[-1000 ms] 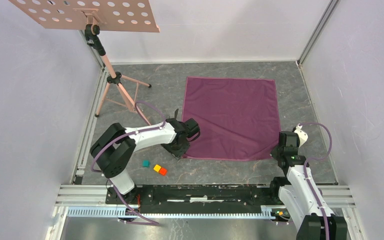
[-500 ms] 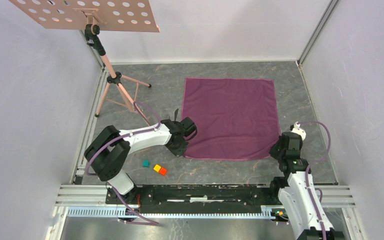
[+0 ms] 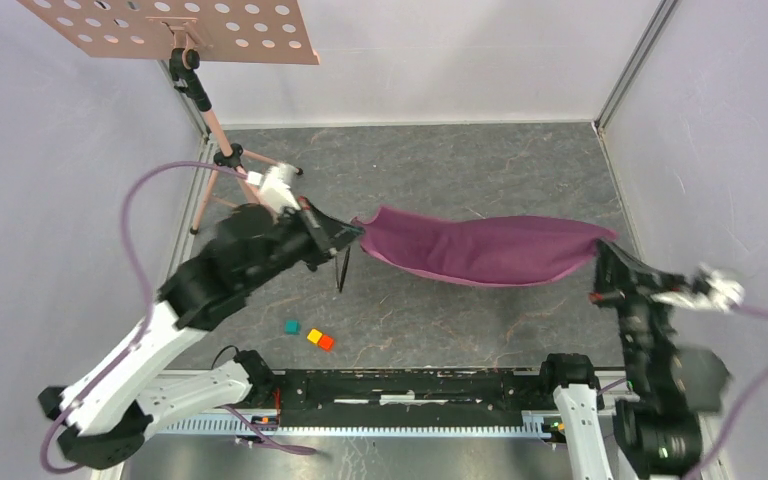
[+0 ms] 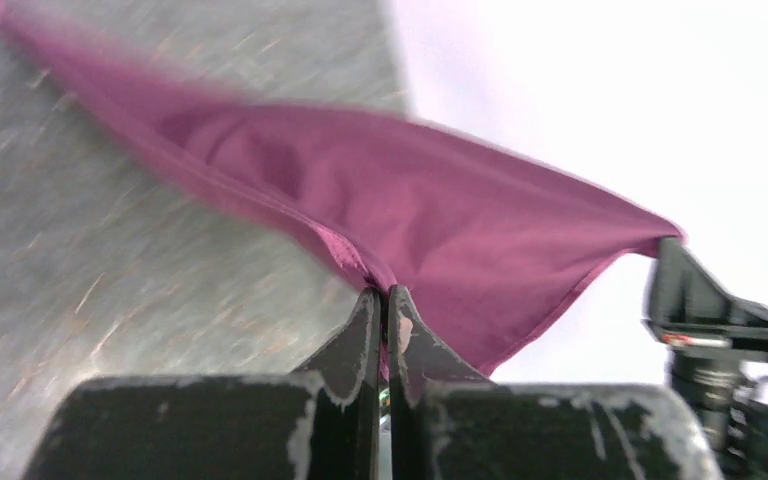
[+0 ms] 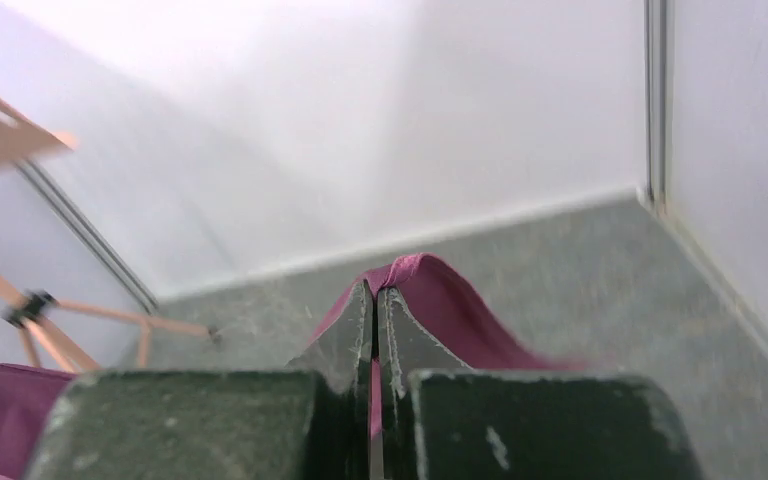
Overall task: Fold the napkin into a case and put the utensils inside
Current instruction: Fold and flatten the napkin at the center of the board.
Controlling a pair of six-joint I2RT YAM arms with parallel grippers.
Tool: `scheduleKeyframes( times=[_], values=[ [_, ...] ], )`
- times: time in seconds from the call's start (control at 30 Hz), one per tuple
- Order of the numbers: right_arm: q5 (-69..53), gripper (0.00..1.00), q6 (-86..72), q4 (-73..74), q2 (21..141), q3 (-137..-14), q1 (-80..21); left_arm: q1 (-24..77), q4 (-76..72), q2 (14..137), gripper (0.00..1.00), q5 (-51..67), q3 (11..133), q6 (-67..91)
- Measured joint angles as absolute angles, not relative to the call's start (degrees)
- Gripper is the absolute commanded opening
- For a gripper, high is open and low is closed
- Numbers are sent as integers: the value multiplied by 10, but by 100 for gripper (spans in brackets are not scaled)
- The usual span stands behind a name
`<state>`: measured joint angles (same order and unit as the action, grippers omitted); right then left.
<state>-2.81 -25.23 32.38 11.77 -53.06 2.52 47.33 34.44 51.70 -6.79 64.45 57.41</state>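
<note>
The napkin hangs in a sagging band (image 3: 485,252), so the robot's left gripper and right gripper should move its corners toward the back wall (image 3: 475,142) and spread it flat before folding.
The plum napkin (image 3: 480,250) hangs off the table as a sagging band stretched between my two grippers. My left gripper (image 3: 358,232) is shut on its left corner; in the left wrist view the jaws (image 4: 384,300) pinch the cloth (image 4: 440,220) together. My right gripper (image 3: 600,247) is shut on the right corner, and in the right wrist view a fold of napkin (image 5: 450,310) rises out of the closed jaws (image 5: 375,297). Two slim dark utensils (image 3: 341,272) lie on the table below the left gripper. I cannot tell which is the knife and which is the fork.
Small teal (image 3: 291,326), yellow (image 3: 314,336) and orange (image 3: 326,343) blocks sit near the front left. A pink music stand (image 3: 170,25) on a tripod (image 3: 230,170) stands at the back left. White walls close in both sides.
The left gripper closed on the napkin's near left corner. Both arms then rose, lifting the flat napkin off the table so it hangs between them.
</note>
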Motion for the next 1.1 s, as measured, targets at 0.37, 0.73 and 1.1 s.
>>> scheduleKeyframes(
  times=[0.37, 0.73, 1.1],
  values=[
    [26, 0, -253, 261, 105, -658, 25, 478, 279, 474, 2, -34, 847, 423],
    [135, 0, -204, 117, 325, -499, 20, 466, 217, 750, 2, -206, 888, 303],
    [163, 0, -170, -96, 691, -440, 20, 382, 104, 1013, 2, -221, 917, 227]
  ],
)
